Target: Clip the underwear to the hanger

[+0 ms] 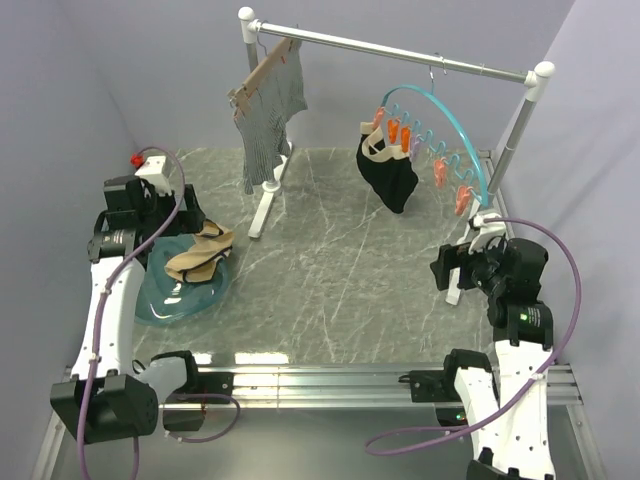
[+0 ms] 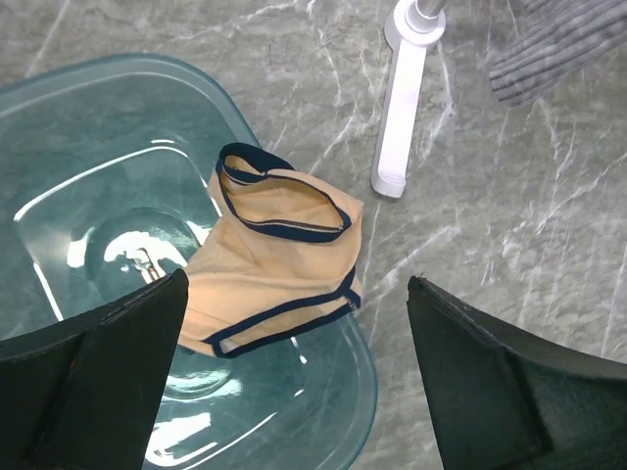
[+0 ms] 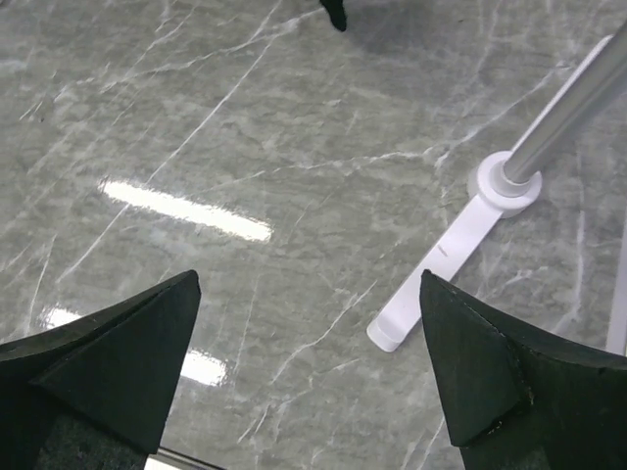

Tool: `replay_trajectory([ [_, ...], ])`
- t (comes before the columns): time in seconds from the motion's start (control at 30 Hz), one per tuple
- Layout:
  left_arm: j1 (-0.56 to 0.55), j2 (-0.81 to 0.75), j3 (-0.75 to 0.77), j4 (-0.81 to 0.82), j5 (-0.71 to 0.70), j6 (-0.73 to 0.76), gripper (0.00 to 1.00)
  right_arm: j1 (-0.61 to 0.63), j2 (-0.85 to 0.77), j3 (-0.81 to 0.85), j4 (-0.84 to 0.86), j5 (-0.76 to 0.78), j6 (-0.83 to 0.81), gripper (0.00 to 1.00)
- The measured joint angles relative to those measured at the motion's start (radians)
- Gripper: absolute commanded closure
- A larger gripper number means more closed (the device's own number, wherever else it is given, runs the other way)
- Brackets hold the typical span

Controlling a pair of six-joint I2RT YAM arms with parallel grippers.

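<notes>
The tan underwear's upper dark trim [image 2: 289, 230] is sticking up toward the open fingers of my left gripper. I keep going down until the fingers are on both sides of the trim's raised edge [image 2: 315, 234], then close them.
The tan underwear [image 1: 200, 255] with dark trim lies crumpled in a clear teal tub [image 1: 185, 295] at the left; in the left wrist view the underwear [image 2: 279, 264] sits on the tub's right side. My left gripper [image 2: 294, 284] is open and empty, a little above the underwear. The teal hoop hanger [image 1: 445, 125] with orange and purple clips hangs from the rail at the back right, with black underwear [image 1: 388, 172] clipped to it. My right gripper [image 3: 309, 279] is open and empty above bare table, below the hanger's right end.
A white rack [image 1: 400, 45] spans the back; its feet stand on the table [image 2: 397, 108] [image 3: 446, 259]. A grey striped garment [image 1: 268, 115] hangs on a wooden hanger at the rail's left. The tub [image 2: 88, 127] stands at the table's left side.
</notes>
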Motion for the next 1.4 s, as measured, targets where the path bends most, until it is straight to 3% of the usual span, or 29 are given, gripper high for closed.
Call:
replay_trajectory([
  [0.2, 0.0, -0.033, 0.0, -0.076, 0.027, 0.122, 0.01, 0.0, 0.026, -0.014, -0.012, -0.053, -0.034, 0.0],
  [0.43, 0.002, -0.03, -0.023, -0.196, 0.021, 0.263, 0.01, 0.044, 0.175, -0.012, -0.019, -0.065, -0.062, 0.0],
  [0.63, 0.001, 0.049, -0.116, -0.238, -0.015, 0.364, 0.08, 0.129, 0.261, -0.006, -0.021, -0.047, -0.071, 0.0],
  [0.93, 0.003, 0.174, -0.224, -0.211, -0.08, 0.476, 0.1, 0.193, 0.317, 0.005, -0.025, -0.047, -0.077, 0.0],
  [1.17, 0.0, 0.274, -0.209, -0.1, -0.102, 0.517, 0.11, 0.209, 0.325, 0.005, -0.025, -0.048, -0.077, 0.0],
  [1.4, -0.023, 0.349, -0.097, -0.063, -0.074, 0.52, 0.12, 0.211, 0.326, 0.005, -0.025, -0.048, -0.077, 0.0],
])
